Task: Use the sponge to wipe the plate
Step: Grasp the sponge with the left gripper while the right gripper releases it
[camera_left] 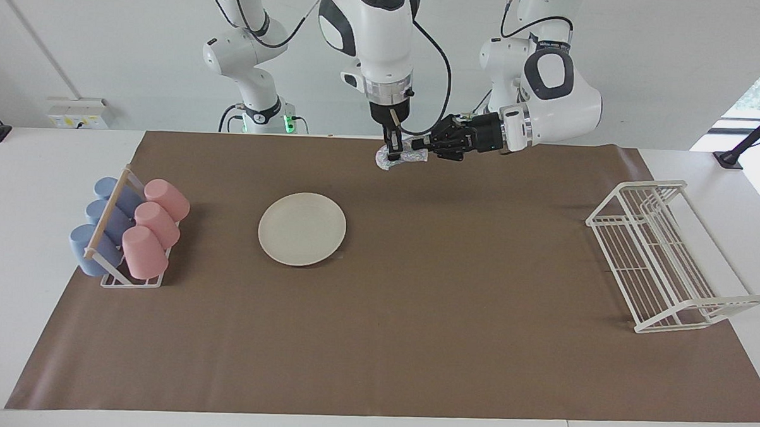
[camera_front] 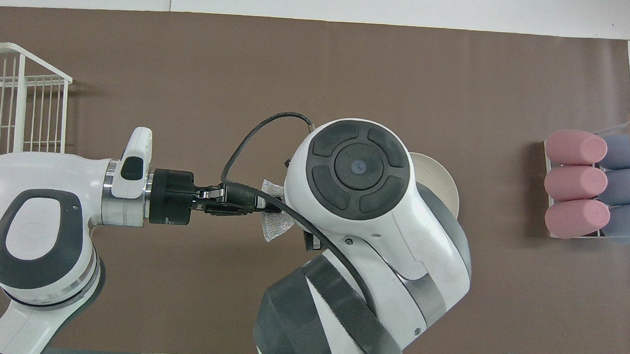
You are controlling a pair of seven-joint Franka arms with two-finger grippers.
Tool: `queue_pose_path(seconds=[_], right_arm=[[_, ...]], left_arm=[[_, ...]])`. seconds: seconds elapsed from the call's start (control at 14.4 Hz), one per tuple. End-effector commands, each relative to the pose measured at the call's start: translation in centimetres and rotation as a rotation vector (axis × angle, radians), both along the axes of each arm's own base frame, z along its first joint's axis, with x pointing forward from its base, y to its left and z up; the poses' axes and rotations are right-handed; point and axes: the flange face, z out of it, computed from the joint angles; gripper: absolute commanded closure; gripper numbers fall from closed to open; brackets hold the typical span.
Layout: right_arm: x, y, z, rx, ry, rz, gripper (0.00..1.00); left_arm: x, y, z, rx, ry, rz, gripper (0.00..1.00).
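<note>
I should pass the silvery sponge (camera_front: 274, 226) from my right gripper, which holds it, to my left gripper, because the wire dish rack (camera_left: 668, 261) is far from my right gripper.
The cream-white plate (camera_left: 302, 228) lies flat on the brown mat, a little toward the right arm's end; in the overhead view only its rim (camera_front: 441, 188) shows past the right arm. The silvery sponge (camera_left: 409, 156) hangs in the air over the middle of the mat, well away from the plate. My right gripper (camera_left: 393, 152) points down and is shut on the sponge; in the overhead view the arm's own body hides it. My left gripper (camera_left: 428, 147) reaches in level and meets the sponge's edge; gripper (camera_front: 259, 206) and sponge (camera_front: 275, 228) show in the overhead view.
A rack of pink and blue cups (camera_left: 130, 230) stands at the right arm's end of the mat. A white wire dish rack (camera_left: 663, 255) stands at the left arm's end. Both show in the overhead view: the cup rack (camera_front: 595, 183) and the wire rack (camera_front: 17, 96).
</note>
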Motion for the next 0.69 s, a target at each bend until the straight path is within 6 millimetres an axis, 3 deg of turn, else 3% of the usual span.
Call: queue_pose_path(seconds=[0.0, 0.28, 0.35, 0.42, 0.48, 0.62], right_arm=[[0.3, 0.3, 0.3, -0.012, -0.014, -0.02, 1.0], [0.5, 0.0, 0.4, -0.006, -0.018, -0.02, 1.0], [0.8, -0.3, 0.5, -0.002, -0.024, -0.011, 0.75], [0.7, -0.3, 0.5, -0.004, -0.024, -0.009, 0.12], [0.6, -0.2, 0.4, -0.005, -0.023, -0.02, 0.0], [0.5, -1.0, 1.3, 0.0, -0.031, -0.009, 0.0]], left_arm=[[-0.6, 0.3, -0.1, -0.009, 0.013, 0.017, 1.0], [-0.6, 0.4, -0.1, -0.008, 0.029, 0.024, 1.0], [-0.5, 0.5, -0.1, -0.008, 0.03, 0.026, 1.0], [-0.5, 0.5, -0.1, -0.008, 0.03, 0.027, 1.0], [-0.5, 0.5, -0.1, -0.008, 0.03, 0.028, 1.0], [-0.5, 0.6, -0.1, -0.009, 0.032, 0.028, 1.0]])
